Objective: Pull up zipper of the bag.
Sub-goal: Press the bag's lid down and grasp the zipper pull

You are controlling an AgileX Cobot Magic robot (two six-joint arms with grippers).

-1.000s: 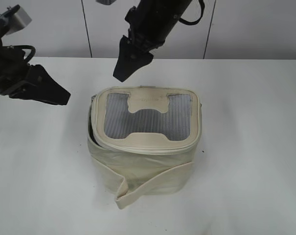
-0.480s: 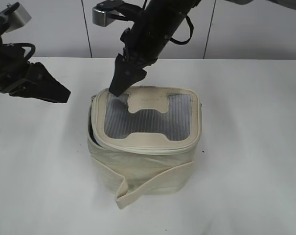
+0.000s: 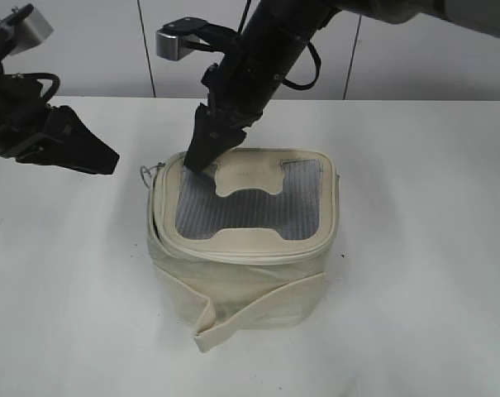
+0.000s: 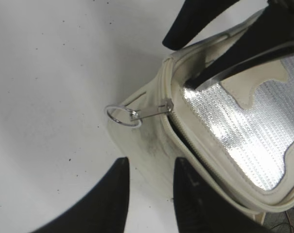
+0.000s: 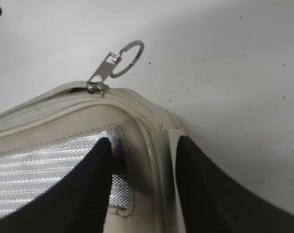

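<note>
I can see a dark gap (image 3: 156,222) running from the slider (image 5: 99,81) along the lid's rim, so the slider will close that gap round to the front when I pull the ring.
The cream-white bag (image 3: 241,281) stands mid-table, its silver-grey ribbed lid panel (image 3: 250,207) facing up. The zipper track (image 4: 162,87) runs round the lid rim; below the slider a dark gap shows along the bag's left side. A silver slider (image 4: 165,108) with a ring pull (image 3: 150,172) sticks out at the back-left corner and also shows in the right wrist view (image 5: 100,73). My right gripper (image 3: 198,161) is open, its fingers (image 5: 144,141) straddling the lid rim at that corner. My left gripper (image 3: 107,161) is open and empty (image 4: 150,162), left of the bag.
A loose cream strap (image 3: 233,318) wraps the bag's body and folds onto the white table (image 3: 415,248) at the front. A white panelled wall (image 3: 431,50) stands behind the table's far edge.
My right arm has come down from above onto the lid's back-left corner. The ring pull now shows beside that corner. The left arm has barely moved.
</note>
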